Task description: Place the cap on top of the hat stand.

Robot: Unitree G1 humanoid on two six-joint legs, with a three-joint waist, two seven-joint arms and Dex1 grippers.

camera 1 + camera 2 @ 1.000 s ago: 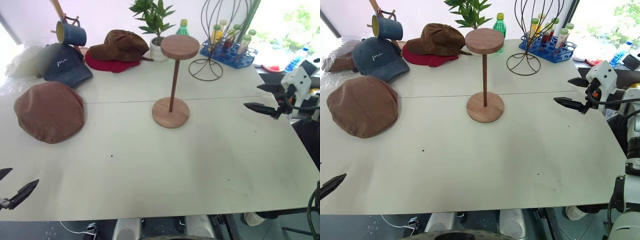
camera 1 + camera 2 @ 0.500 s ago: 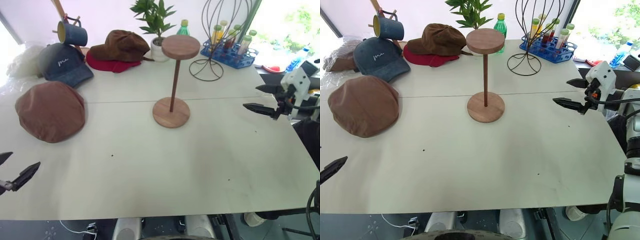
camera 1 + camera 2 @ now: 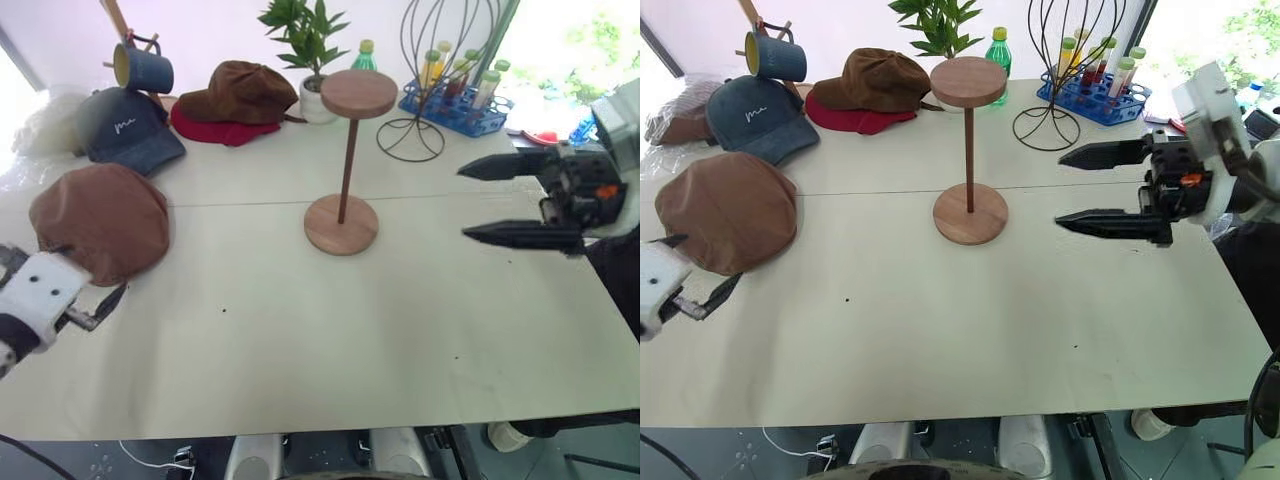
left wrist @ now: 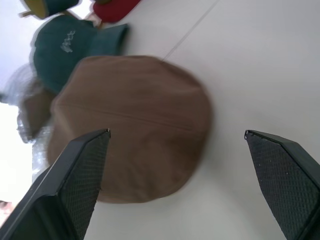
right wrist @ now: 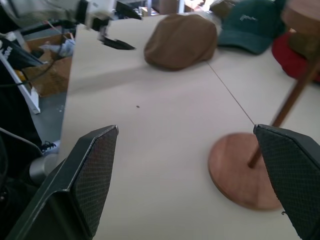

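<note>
My gripper will make the cap crease and fold when it lifts the cap by its near edge, because the cap's soft top sags low and wide.
The cap, plain reddish-brown and rounded, lies flat on the table's left side. My left gripper is open at the cap's near edge, and the left wrist view has the cap just beyond and between the two fingers. The hat stand is upright at the table's middle, its top disc bare. My right gripper hovers open and empty to the right of the stand, pointing left at the pole. In the right wrist view the stand's base lies ahead, with the cap farther off.
At the back left are a navy denim cap, a blue mug and a dark brown cap on a red hat. A potted plant, a wire-frame stand and a blue tube rack line the back.
My left gripper has come forward from the table's near left corner to the cap's near edge, rolling as it went. My right gripper has risen and swung left toward the stand.
</note>
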